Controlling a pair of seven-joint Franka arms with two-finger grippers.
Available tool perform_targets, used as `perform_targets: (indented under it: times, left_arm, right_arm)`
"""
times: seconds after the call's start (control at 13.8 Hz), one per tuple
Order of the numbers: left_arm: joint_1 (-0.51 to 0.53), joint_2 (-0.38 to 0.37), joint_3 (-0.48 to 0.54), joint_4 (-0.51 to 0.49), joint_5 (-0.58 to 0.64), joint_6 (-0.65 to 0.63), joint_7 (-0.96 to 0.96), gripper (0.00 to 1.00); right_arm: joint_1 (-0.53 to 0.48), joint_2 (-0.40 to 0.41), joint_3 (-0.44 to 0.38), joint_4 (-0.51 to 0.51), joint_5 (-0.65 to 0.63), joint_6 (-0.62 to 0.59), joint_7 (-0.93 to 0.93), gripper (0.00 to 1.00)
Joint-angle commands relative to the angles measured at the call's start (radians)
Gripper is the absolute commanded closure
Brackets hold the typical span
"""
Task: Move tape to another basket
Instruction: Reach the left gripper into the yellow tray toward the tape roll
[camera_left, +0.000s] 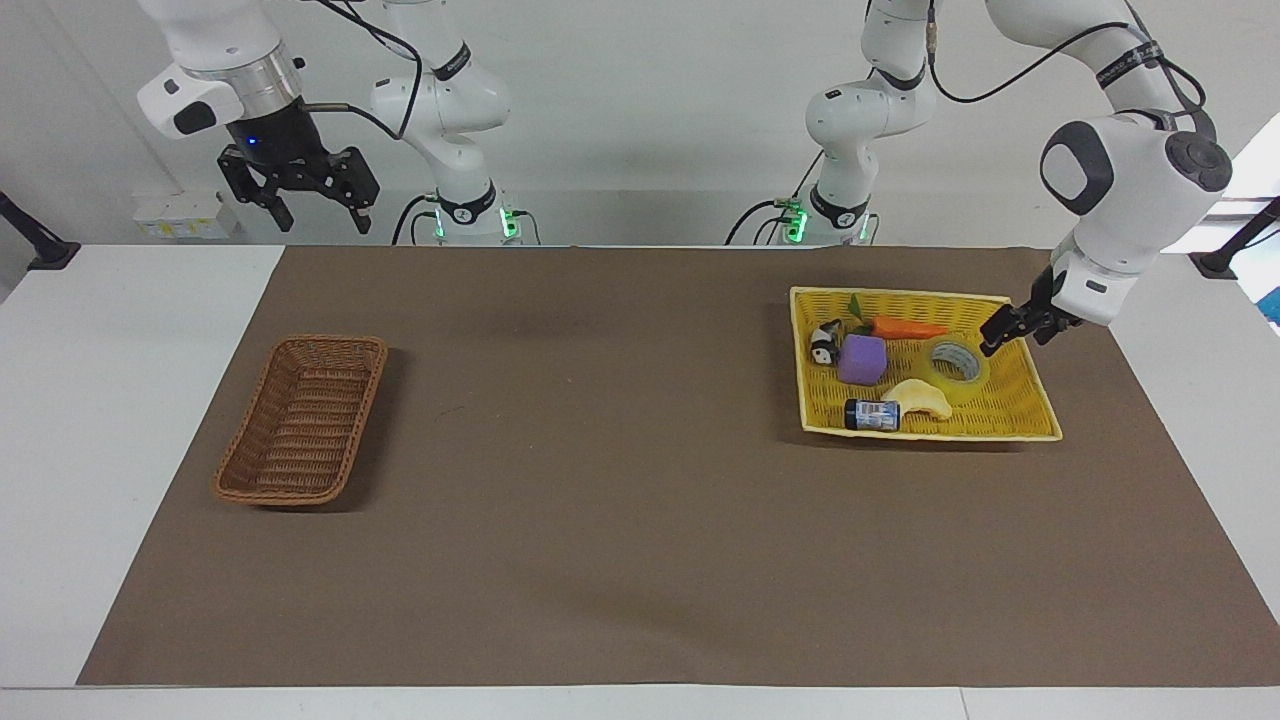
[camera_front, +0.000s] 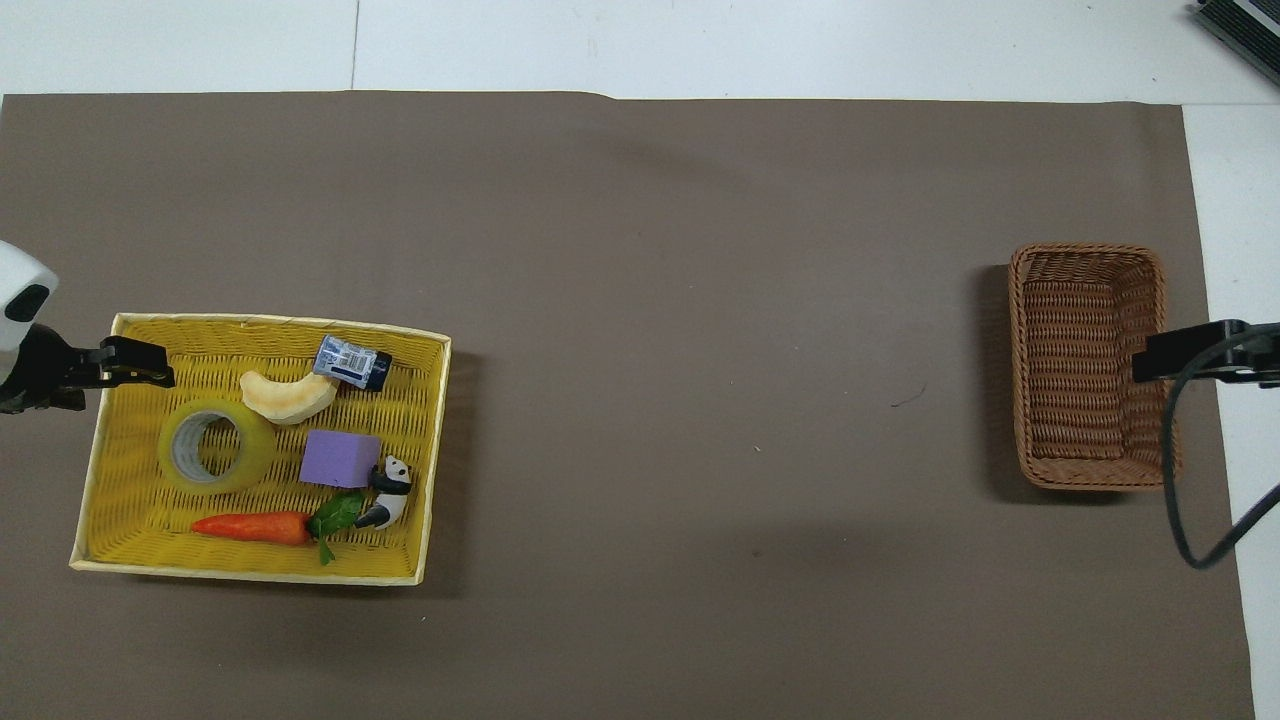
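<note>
The tape (camera_front: 256, 456) will come free and leave the pale banana-like piece (camera_front: 286, 401) behind when I lift it, because that piece only touches the tape's outer edge.
The tape (camera_left: 960, 388) lies flat in the yellow basket (camera_left: 900, 293) at the left arm's end of the table; it also shows in the overhead view (camera_front: 255, 452). My left gripper (camera_left: 1010, 340) is open and empty. It hangs low over the yellow basket's rim (camera_front: 260, 322) just beside the tape, apart from it, and shows in the overhead view (camera_front: 140, 365). The brown wicker basket (camera_left: 366, 420) stands empty at the right arm's end (camera_front: 1030, 370). My right gripper (camera_left: 320, 222) is open and waits high up, over that basket's outer rim in the overhead view (camera_front: 1145, 358).
The yellow basket also holds a carrot (camera_left: 905, 327), a purple block (camera_left: 862, 358), a panda figure (camera_left: 824, 342), a pale banana-like piece (camera_left: 920, 397) touching the tape, and a small dark bottle (camera_left: 872, 414). A brown mat (camera_left: 600, 500) covers the table.
</note>
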Motion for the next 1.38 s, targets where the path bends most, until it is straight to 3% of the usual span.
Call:
perform_targets:
  times: [0.0,0.07,0.22,0.72,0.8,0.94,1.3]
  left_arm:
    - [0.017,0.029,-0.009,-0.089,-0.005,0.131,-0.038,0.0]
    - [0.018,0.032,-0.009,-0.117,-0.005,0.168,-0.047,0.07]
    - [0.027,0.023,-0.007,-0.153,-0.005,0.179,-0.064,0.37]
    - [0.06,-0.026,-0.009,-0.324,-0.005,0.263,-0.07,0.44]
    - [0.052,-0.027,-0.009,-0.367,-0.005,0.323,-0.072,0.56]
    - [0.057,-0.026,-0.009,-0.377,-0.004,0.35,-0.04,1.0]
    - [0.058,-0.02,-0.009,-0.205,-0.004,0.131,0.028,1.0]
  right_arm:
    - [-0.023,-0.026,0.011,-0.03,0.028,0.0,-0.035,0.0]
    - [-0.023,-0.026,0.011,-0.028,0.028,0.0,-0.033,0.0]
    - [-0.023,-0.026,0.011,-0.03,0.028,0.0,-0.035,0.0]
    - [-0.006,-0.027,0.011,-0.03,0.028,0.0,-0.033,0.0]
    - [-0.006,-0.027,0.011,-0.03,0.028,0.0,-0.033,0.0]
    - [-0.006,-0.027,0.011,-0.03,0.028,0.0,-0.032,0.0]
    - [-0.006,-0.026,0.011,-0.028,0.028,-0.002,-0.022,0.0]
